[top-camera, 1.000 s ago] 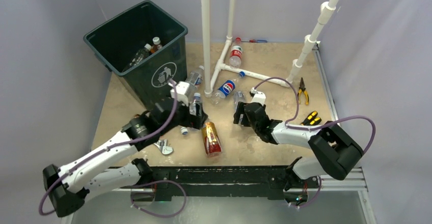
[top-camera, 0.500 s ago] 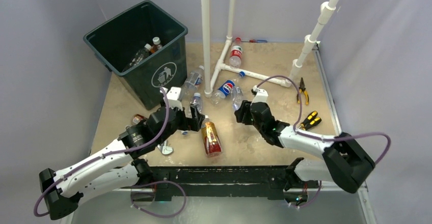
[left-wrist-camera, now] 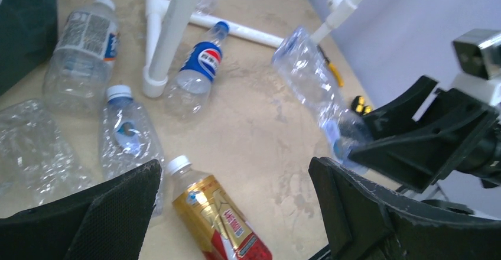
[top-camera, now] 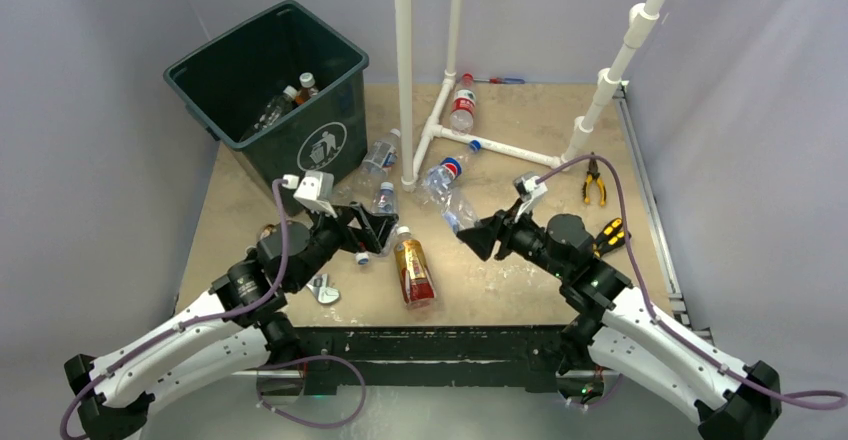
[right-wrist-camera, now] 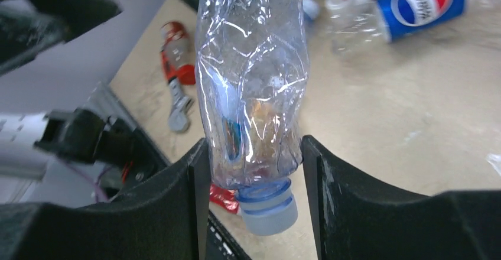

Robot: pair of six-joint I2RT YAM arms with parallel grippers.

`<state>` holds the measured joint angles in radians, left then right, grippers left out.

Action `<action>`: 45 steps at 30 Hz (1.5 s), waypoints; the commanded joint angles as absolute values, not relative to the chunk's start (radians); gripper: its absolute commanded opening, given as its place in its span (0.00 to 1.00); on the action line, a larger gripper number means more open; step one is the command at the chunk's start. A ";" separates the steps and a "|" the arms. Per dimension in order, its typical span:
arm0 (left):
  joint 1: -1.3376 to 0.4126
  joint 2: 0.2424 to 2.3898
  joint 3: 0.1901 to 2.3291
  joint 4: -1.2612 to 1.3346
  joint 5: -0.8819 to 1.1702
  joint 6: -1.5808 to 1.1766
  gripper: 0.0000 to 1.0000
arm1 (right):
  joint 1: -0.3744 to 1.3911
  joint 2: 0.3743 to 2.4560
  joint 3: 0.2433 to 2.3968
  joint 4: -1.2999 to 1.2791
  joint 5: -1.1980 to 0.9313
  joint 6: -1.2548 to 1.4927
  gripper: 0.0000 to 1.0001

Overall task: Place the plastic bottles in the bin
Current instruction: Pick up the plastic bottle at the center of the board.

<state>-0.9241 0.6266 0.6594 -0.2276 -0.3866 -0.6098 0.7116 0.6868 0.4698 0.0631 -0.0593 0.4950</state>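
My left gripper will squash the crumpled clear plastic bottle narrow at its bottom end (left-wrist-camera: pixel 290 48) when the gripper takes and turns it, because creases (left-wrist-camera: pixel 312 84) run along the bottle.
My right gripper (right-wrist-camera: pixel 255 171) is shut on a crumpled clear plastic bottle (right-wrist-camera: pixel 251 88) just above its blue cap, and holds it tilted above the table (top-camera: pixel 455 210). My left gripper (left-wrist-camera: pixel 236 171) stands open and holds nothing, above a gold-and-red labelled bottle (left-wrist-camera: pixel 215 218) that lies at the table's middle front (top-camera: pixel 412 272). More plastic bottles lie near the pipes: a Pepsi one (top-camera: pixel 445 173), a small clear one (top-camera: pixel 384 198), a larger clear one (top-camera: pixel 380 152) and a red-labelled one (top-camera: pixel 462 105). The dark green bin (top-camera: pixel 320 145) stands at the far left with bottles (top-camera: pixel 290 95) inside.
A white pipe frame (top-camera: pixel 405 80) rises from the table's middle back, with another pipe (top-camera: pixel 610 75) at the right. A wrench (top-camera: pixel 322 288) lies by the left arm. Yellow-handled pliers (top-camera: pixel 594 178) and a yellow-black tool (top-camera: pixel 610 232) lie at the right.
My right gripper has closed on the clear bottle and lifted it off the table, and its arm swung round. My left arm drew back toward the near left, still open.
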 commanded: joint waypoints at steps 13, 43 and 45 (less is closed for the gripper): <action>-0.925 0.551 0.608 0.197 0.063 -0.613 0.99 | 0.712 0.513 0.447 0.267 -0.581 0.463 0.28; -0.925 0.764 0.593 0.561 0.125 -0.746 0.87 | 0.713 0.535 0.375 0.356 -0.578 0.467 0.26; -0.925 0.781 0.596 0.578 0.134 -0.762 0.79 | 0.713 0.530 0.364 0.364 -0.567 0.466 0.25</action>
